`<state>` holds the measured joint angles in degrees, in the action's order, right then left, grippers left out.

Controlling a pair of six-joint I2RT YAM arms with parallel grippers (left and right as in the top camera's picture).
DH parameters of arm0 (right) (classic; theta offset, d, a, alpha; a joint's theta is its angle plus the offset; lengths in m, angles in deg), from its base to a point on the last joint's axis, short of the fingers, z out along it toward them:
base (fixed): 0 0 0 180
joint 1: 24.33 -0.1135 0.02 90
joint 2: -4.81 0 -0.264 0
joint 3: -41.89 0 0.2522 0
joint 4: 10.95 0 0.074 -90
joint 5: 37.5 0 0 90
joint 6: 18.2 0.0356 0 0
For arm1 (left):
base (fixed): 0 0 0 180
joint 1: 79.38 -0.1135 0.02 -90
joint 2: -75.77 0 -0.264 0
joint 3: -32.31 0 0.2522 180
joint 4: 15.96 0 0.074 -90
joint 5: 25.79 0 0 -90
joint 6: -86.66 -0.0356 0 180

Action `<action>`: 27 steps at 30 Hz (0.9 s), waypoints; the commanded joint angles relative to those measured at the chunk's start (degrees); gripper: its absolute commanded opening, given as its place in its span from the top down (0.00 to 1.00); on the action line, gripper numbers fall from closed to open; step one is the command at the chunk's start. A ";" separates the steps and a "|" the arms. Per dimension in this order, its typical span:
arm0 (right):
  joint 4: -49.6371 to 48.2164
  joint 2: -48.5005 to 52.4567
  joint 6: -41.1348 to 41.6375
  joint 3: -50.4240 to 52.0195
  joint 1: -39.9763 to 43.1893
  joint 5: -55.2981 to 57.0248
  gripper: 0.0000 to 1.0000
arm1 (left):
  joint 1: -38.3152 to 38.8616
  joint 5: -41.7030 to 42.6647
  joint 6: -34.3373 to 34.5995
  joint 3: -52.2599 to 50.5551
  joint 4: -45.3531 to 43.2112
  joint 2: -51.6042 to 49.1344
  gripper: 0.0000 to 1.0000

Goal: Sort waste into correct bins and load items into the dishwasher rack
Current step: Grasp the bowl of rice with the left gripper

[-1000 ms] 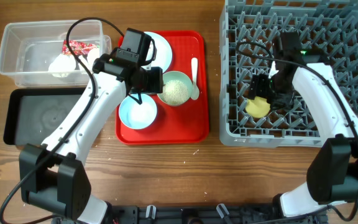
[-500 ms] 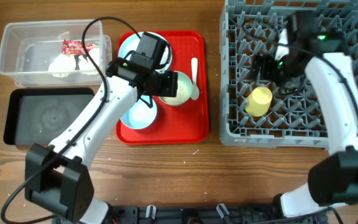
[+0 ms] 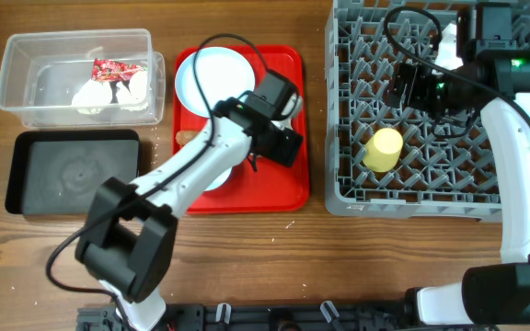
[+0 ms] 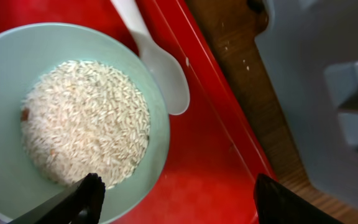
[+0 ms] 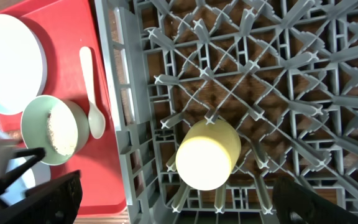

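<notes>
The pale green bowl is full of white rice point(image 4: 87, 121), so my left gripper should take hold of the bowl's rim and pour the rice into the black tray point(image 3: 72, 173) before it loads the bowl.
My left gripper point(image 3: 279, 142) point(image 4: 179, 199) is open and empty over the red tray point(image 3: 288, 193). One finger is at the rim of the pale green bowl point(image 4: 5, 74), which is full of white rice point(image 4: 82, 118). The white spoon point(image 4: 160, 68) lies right of the bowl. The pale blue plate point(image 3: 214, 78) sits at the tray's back. My left arm hides most of the blue bowl. My right gripper point(image 3: 412, 87) point(image 5: 185, 205) is open and empty above the grey rack point(image 3: 348, 184). The yellow cup point(image 3: 383, 149) point(image 5: 207, 155) lies among the pegs.
The clear tub point(image 3: 26, 51) at the back left holds the red wrapper point(image 3: 118, 69) and white tissue point(image 3: 95, 92). The black tray point(image 3: 72, 175) lies in front of it. Bare wood separates the red tray from the rack.
My left gripper has moved right across the red tray to the green bowl's right side. My right gripper has let go of the yellow cup and pulled back and up.
</notes>
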<state>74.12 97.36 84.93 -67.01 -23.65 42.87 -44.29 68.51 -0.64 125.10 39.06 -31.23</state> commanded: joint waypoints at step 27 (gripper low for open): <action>-0.50 -0.15 -1.16 -0.76 -0.07 -1.01 0.02 | 1.18 -4.37 -3.32 0.74 -5.81 -9.62 0.85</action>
<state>73.94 97.36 84.90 -67.01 -23.65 42.42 -43.42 64.66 -4.18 125.10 33.38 -40.74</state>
